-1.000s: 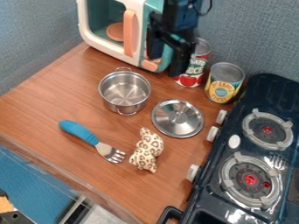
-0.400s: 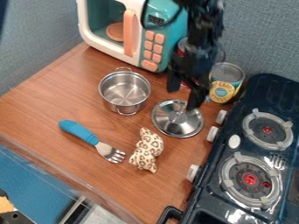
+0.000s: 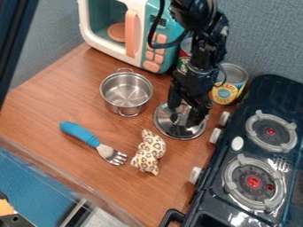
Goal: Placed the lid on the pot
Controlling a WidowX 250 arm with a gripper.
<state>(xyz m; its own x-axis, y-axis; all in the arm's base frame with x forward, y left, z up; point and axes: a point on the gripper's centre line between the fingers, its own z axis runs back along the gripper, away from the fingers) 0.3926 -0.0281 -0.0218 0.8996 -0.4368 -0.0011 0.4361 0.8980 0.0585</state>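
Observation:
The wide lid will tip to one side when I lift it, since my gripper has only the knob at the middle of the lid to hold.
My black gripper [image 3: 183, 116] hangs over the silver lid [image 3: 179, 131], its two fingers apart on either side of the lid's middle, where the knob is partly hidden. The lid lies flat on the wooden counter, between the pot and the stove. Up and to the left of it stands the small silver pot [image 3: 126, 92], upright, uncovered and empty, with a loop handle at each end.
Behind the arm stand a toy microwave [image 3: 106, 26] and two cans, one a yellow-labelled can [image 3: 227, 92]. A leopard-print toy [image 3: 149, 152] and a blue-handled fork [image 3: 89, 138] lie nearer the front. The black stove [image 3: 237, 168] borders the right.
The gripper has come down and rightward from beside the microwave and cans to the lid, its fingers now spread over it. Lid and pot have not moved.

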